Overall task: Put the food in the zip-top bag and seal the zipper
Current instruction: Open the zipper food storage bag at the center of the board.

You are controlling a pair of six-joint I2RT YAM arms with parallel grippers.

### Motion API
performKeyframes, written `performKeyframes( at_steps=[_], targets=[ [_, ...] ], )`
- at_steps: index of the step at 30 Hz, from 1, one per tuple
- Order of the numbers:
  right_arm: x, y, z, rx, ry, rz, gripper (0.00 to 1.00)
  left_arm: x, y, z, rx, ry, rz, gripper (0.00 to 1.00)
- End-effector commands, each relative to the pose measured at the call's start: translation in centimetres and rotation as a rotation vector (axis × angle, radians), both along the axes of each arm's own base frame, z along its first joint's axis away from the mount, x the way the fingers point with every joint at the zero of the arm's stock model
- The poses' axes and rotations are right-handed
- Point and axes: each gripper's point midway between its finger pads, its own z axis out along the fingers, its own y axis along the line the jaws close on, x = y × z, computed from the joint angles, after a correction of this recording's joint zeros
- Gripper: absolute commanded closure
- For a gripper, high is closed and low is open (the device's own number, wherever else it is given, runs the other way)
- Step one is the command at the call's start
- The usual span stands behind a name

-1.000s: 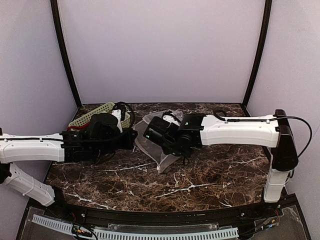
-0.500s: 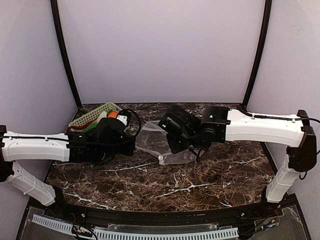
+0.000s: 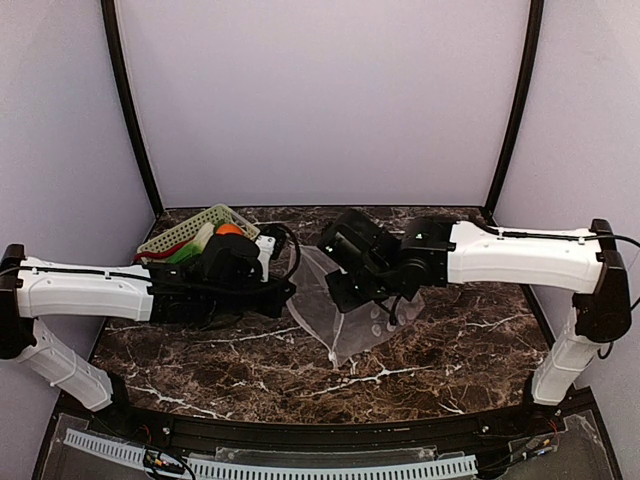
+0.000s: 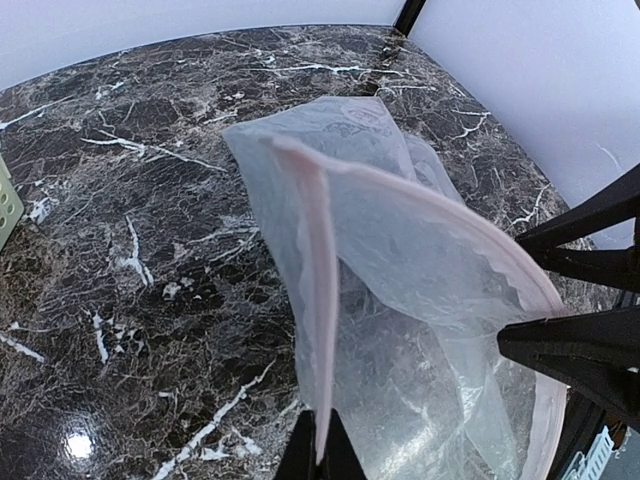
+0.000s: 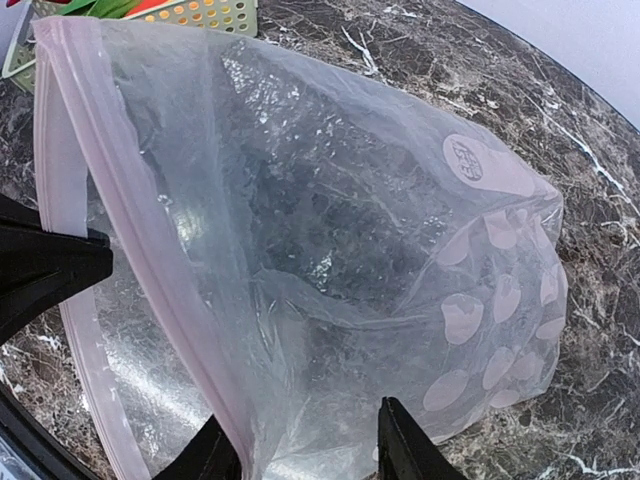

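Note:
My left gripper is pinching the bag's pink zipper strip, away from the food. Next, my right gripper closes on the bag's opposite rim so that my left gripper is freed.
The clear zip-top bag with pale dots hangs mouth-open between both grippers above the marble table. My left gripper is shut on the pink zipper strip, pinching one side of the bag at the rim. My right gripper straddles the other side of the rim, jaws apart, with the bag's film lying loose between the fingers. The food sits in the basket at the back left: an orange round fruit, a green piece and a red piece.
The pale green lattice basket stands at the back left behind my left arm; its corner shows in the right wrist view. Purple walls with black posts close in the table on three sides.
The right arm pulled back to the right and its jaws narrowed around the bag's rim. The left gripper moved right with the zipper edge. The bag now hangs open between them.

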Motion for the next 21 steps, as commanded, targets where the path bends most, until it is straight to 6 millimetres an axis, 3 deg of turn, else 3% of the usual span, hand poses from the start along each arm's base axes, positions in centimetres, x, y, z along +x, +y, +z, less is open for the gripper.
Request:
performKeyframes(
  at_steps=[1, 7, 12, 18, 21],
  targets=[
    [0.5, 0.9, 0.4, 0.016, -0.016, 0.013, 0.58, 0.3, -0.7, 1.5, -0.047, -0.007, -0.004, 0.99],
    [0.4, 1.4, -0.8, 0.005, 0.006, 0.03, 0.68, 0.3, -0.6, 1.7, -0.053, -0.011, -0.002, 0.99],
    [0.3, 1.5, -0.3, 0.027, 0.008, 0.039, 0.99, 1.0, 0.8, 0.9, 0.006, -0.032, 0.059, 0.99],
    [-0.6, 1.5, 4.0, 0.135, -0.017, 0.098, 1.0, 2.7, 5.4, -3.8, 0.152, 0.045, 0.201, 0.99],
    [-1.3, 2.1, 4.8, 0.178, 0.0, 0.151, 1.0, 3.1, 5.5, -4.0, 0.146, 0.055, 0.194, 0.99]
  ],
)
